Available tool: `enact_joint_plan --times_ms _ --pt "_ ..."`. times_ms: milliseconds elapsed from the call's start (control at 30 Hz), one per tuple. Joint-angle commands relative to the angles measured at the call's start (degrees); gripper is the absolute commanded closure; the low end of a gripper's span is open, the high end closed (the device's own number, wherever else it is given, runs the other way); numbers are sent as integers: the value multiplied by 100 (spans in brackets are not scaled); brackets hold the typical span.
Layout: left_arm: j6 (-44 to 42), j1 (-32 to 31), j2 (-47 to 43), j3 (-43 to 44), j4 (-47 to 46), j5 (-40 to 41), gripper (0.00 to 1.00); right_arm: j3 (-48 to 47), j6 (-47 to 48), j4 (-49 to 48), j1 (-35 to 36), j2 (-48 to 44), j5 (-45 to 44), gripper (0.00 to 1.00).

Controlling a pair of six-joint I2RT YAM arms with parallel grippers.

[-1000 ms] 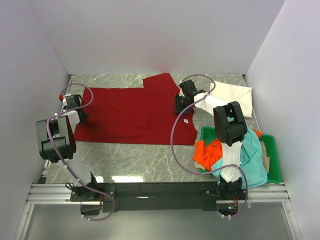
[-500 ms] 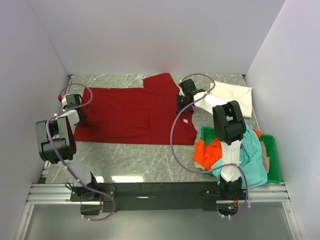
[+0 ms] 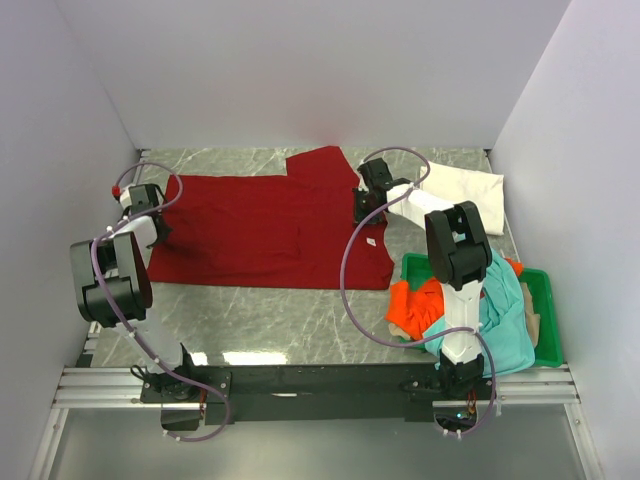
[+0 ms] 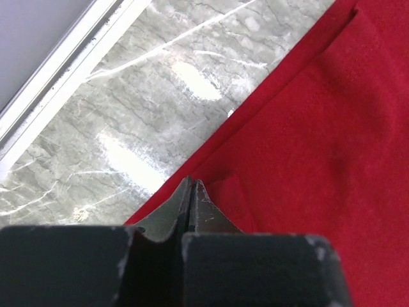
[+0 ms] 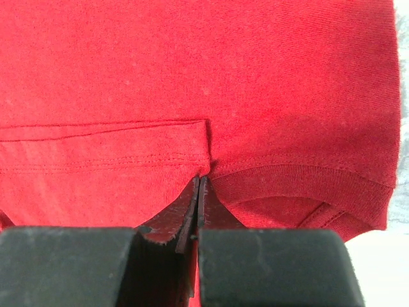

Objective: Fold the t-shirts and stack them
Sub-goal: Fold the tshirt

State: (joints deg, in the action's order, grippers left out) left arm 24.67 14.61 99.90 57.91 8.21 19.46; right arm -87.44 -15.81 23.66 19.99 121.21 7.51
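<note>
I can see that the dark red t-shirt's top layer ends short of the lower layer's edge. My left gripper should next move farther in over the t-shirt, away from that edge, and then open.
The dark red t-shirt lies spread flat across the marble table. My left gripper is at the shirt's left edge, its jaws shut, pinching a small pucker of red cloth at the hem. My right gripper is at the shirt's right side, shut on the red fabric where a sleeve seam meets the ribbed collar. The white t-shirt lies folded at the back right. The orange t-shirt and the teal t-shirt are heaped in the tray.
A green plastic tray stands at the right front, beside the right arm's base. Walls close in the table on the left, back and right. A metal rail runs along the table's left edge, close to my left gripper.
My right gripper has closed on the red shirt by the collar after shifting slightly toward the back. The left gripper stayed shut and edged a little toward the back.
</note>
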Motion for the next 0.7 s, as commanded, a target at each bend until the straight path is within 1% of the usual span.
enact_joint_plan --times_ms 0,200,300,333,400,433,467,533,600,633,667 --pt "-6 68 -41 212 14 145 100 -10 -18 130 -30 -141 -311 100" --pt "29 147 -49 212 14 31 100 51 -18 148 -39 -194 -461 100" --pt "30 138 -137 116 -82 -319 98 25 -27 156 -39 -194 -443 100" --pt "47 147 -163 98 -126 -433 93 16 -27 165 -39 -185 -434 100" --pt "47 147 -199 71 -161 -680 88 -1 -18 183 -30 -176 -426 100" --pt "38 156 -190 54 -196 -794 82 7 -18 157 -30 -194 -426 100" --pt "47 139 -190 54 -223 -1021 78 51 -18 148 -39 -203 -417 100" --pt "56 147 -146 71 -258 -1155 70 60 -18 139 -30 -229 -391 100" --pt "73 138 -128 54 -249 -1138 67 78 -1 113 -30 -229 -373 100" --pt "82 147 -120 45 -284 -1146 63 78 -1 104 -30 -247 -355 100" --pt "91 147 -120 36 -276 -1155 62 78 -1 104 -39 -229 -338 100"
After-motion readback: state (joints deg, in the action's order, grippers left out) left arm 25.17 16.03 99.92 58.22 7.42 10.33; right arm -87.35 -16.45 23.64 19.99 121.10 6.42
